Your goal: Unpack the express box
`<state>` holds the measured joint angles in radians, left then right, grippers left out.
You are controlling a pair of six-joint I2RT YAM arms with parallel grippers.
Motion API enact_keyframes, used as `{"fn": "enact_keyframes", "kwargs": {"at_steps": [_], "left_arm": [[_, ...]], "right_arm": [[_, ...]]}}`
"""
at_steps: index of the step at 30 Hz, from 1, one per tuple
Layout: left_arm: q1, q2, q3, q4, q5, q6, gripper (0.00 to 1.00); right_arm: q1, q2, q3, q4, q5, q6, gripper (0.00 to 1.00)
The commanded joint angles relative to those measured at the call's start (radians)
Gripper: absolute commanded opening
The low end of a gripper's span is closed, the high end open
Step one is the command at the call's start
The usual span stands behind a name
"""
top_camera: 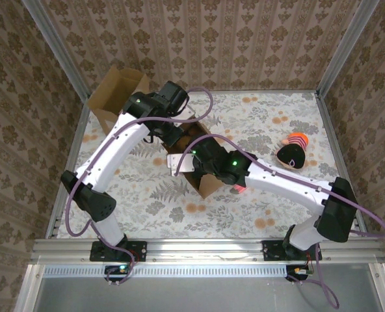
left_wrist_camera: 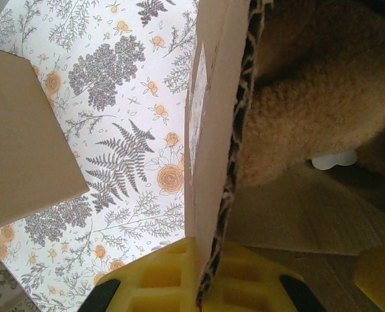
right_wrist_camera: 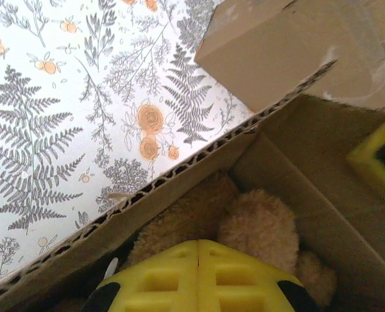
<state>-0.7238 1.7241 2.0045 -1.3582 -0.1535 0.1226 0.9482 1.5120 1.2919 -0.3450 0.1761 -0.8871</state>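
Note:
I should keep lowering my right gripper's shut fingers toward the uncovered brown plush [right_wrist_camera: 261,224] and open them there, while my left gripper holds the express box's side [left_wrist_camera: 220,123].
The express box [top_camera: 204,177] is open in the middle of the table, and a brown furry plush [right_wrist_camera: 257,227] lies inside it. My left gripper [left_wrist_camera: 209,273] is shut on the box's side wall [left_wrist_camera: 212,130], one yellow finger outside and one inside; the plush [left_wrist_camera: 309,97] is to the right of that wall. My right gripper [right_wrist_camera: 199,250] reaches down into the box, its yellow fingers shut flat together, tips right at the plush's fur with nothing visible between them. In the top view the left gripper [top_camera: 173,135] is at the box's far end and the right gripper [top_camera: 202,159] over its opening.
A second open cardboard box [top_camera: 118,91] stands at the far left corner, and its side [right_wrist_camera: 264,52] is close to the express box. A black, orange and pink plush toy [top_camera: 291,153] lies on the floral tablecloth [top_camera: 264,117] to the right. Patterned walls enclose the table.

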Motion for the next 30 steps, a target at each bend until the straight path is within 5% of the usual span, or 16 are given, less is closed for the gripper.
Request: {"fn": "enact_keyframes", "kwargs": {"at_steps": [1,11,27,30], "left_arm": [[0.008,0.004,0.037,-0.006,0.017,-0.016,0.0],[0.009,-0.001,0.037,-0.012,0.01,-0.012,0.0],[0.008,0.0,0.033,-0.005,0.031,-0.016,0.0],[0.007,0.0,0.035,-0.005,0.035,-0.014,0.0]], "right_arm": [[-0.019,0.026,-0.008,0.02,0.013,0.028,0.0],[-0.06,0.015,-0.091,0.104,0.029,0.192,0.0],[-0.063,0.022,-0.102,0.033,0.263,0.61,0.0],[-0.064,0.036,-0.095,0.007,0.279,0.679,0.18]]}}
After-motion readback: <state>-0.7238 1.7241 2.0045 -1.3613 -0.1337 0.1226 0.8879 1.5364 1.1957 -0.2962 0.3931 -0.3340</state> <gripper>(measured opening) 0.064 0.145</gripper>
